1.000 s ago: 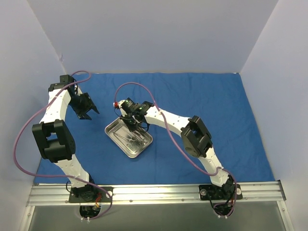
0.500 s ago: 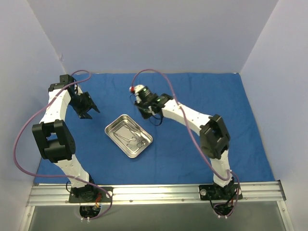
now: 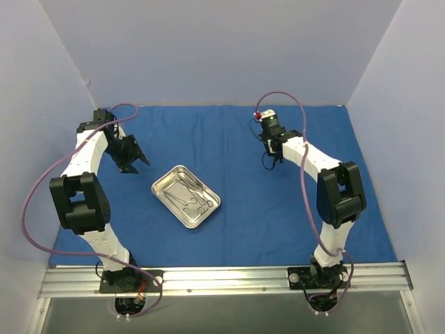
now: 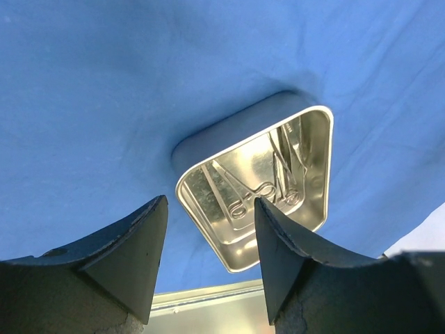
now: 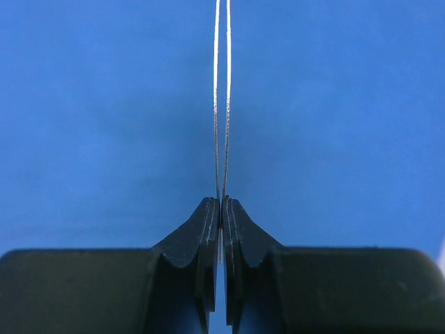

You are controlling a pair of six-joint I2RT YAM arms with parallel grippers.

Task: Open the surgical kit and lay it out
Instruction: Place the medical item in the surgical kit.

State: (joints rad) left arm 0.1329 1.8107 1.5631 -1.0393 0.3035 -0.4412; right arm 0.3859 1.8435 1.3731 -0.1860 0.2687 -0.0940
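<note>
The thin metal instrument (image 5: 222, 90) has clear blue cloth (image 3: 318, 129) toward the side away from the tray. My right gripper should keep moving the instrument that way until it lies on the cloth.
The large blue cloth (image 3: 243, 233) lies spread flat over the table. On it, left of centre, sits the shiny steel tray (image 3: 161, 186) with thin scissor-like instruments (image 3: 192, 199) inside. My left gripper (image 3: 132, 162) hovers open and empty to the tray's far left. In the left wrist view the tray (image 4: 318, 209) and its instruments (image 4: 261, 200) show past the gripper (image 4: 211, 209). My right gripper (image 3: 272, 154) is at the far right of the cloth, away from the tray. In the right wrist view the gripper (image 5: 220, 202) is shut on a thin two-bladed metal instrument (image 5: 227, 83), which points out over the cloth (image 5: 104, 104).
Pale walls close in the table on three sides. A metal rail (image 3: 222, 278) with both arm bases runs along the near edge. Purple cables (image 3: 28, 209) loop beside each arm.
My right arm rose from the tray with the thin instrument and swung to the far right of the cloth. The left arm barely shifted and stays open.
</note>
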